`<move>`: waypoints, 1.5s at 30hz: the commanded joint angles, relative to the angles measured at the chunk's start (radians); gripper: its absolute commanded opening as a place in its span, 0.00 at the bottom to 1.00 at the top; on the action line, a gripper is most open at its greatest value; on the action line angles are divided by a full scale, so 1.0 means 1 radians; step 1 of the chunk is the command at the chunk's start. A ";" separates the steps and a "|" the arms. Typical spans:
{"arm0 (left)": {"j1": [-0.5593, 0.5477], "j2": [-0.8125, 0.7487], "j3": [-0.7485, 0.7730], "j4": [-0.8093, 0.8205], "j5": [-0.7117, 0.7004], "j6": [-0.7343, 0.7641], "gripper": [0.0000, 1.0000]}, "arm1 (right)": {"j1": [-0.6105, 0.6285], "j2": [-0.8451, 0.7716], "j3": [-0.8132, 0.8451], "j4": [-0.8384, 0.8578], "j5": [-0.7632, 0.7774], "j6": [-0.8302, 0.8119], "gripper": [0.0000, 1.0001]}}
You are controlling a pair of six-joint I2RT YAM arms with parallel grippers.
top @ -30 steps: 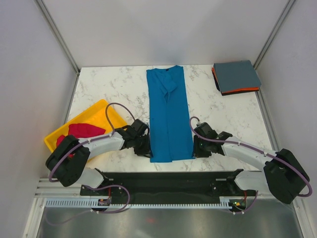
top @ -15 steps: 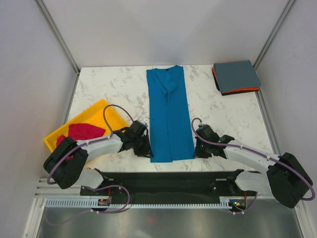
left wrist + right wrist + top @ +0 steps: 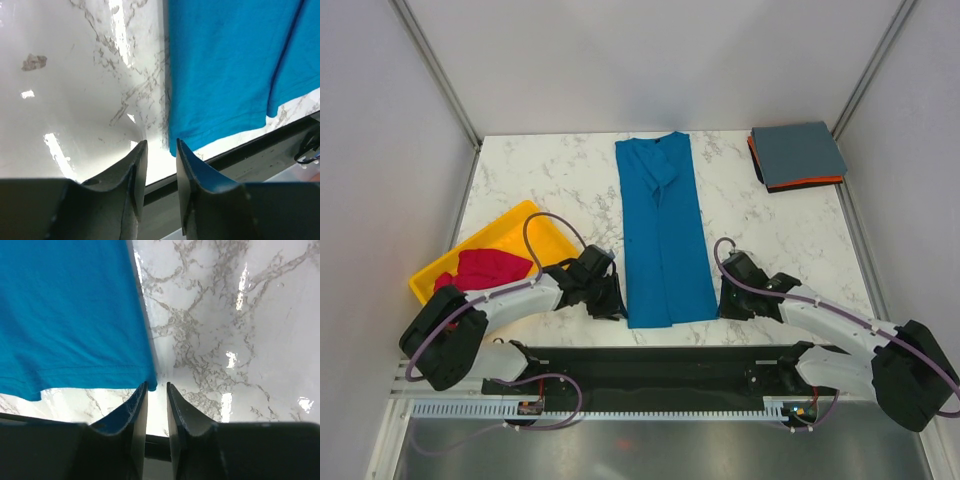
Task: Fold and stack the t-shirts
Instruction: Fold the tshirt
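Note:
I should open my right gripper wider and close it over the hem's end (image 3: 141, 376) before folding, because only the tip of the blue t-shirt's corner (image 3: 152, 385) touches that gripper's inner finger.
A bright blue t-shirt (image 3: 662, 230), folded into a long narrow strip, lies flat down the middle of the marble table. My left gripper (image 3: 617, 308) sits low at its near left corner, open by a narrow gap; in the left wrist view the shirt (image 3: 225, 65) has its corner just beyond the gripper (image 3: 161, 147), not between the pads. My right gripper (image 3: 723, 308) is at the near right corner, also narrowly open. There the shirt (image 3: 70, 315) has its corner tip just touching the mouth of the gripper (image 3: 156, 386). A slate grey-blue t-shirt (image 3: 798, 153) lies folded on an orange one (image 3: 807, 183) at the back right.
A yellow tray (image 3: 520, 215) at the left holds a crumpled magenta-red t-shirt (image 3: 485, 267). The table's front edge and a black base strip (image 3: 660, 365) run just in front of both grippers. White walls enclose the table on three sides.
Both grippers have shifted a little but are still at the shirt's bottom corners. The blue shirt lies as before.

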 commanded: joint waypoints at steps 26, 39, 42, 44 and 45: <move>-0.014 0.088 -0.043 0.031 -0.016 -0.027 0.02 | 0.042 0.067 0.014 -0.026 0.078 0.056 0.00; -0.013 -0.004 -0.019 -0.062 -0.065 -0.027 0.06 | 0.092 -0.059 -0.060 0.019 0.005 0.204 0.02; -0.014 -0.048 -0.012 -0.076 -0.045 -0.025 0.26 | 0.092 -0.062 -0.040 -0.019 0.026 0.198 0.12; -0.014 -0.073 -0.002 -0.082 -0.033 -0.019 0.32 | 0.092 -0.070 -0.008 -0.058 0.045 0.190 0.17; -0.014 -0.090 0.000 -0.085 -0.013 -0.016 0.35 | 0.093 -0.076 0.005 -0.072 0.051 0.181 0.19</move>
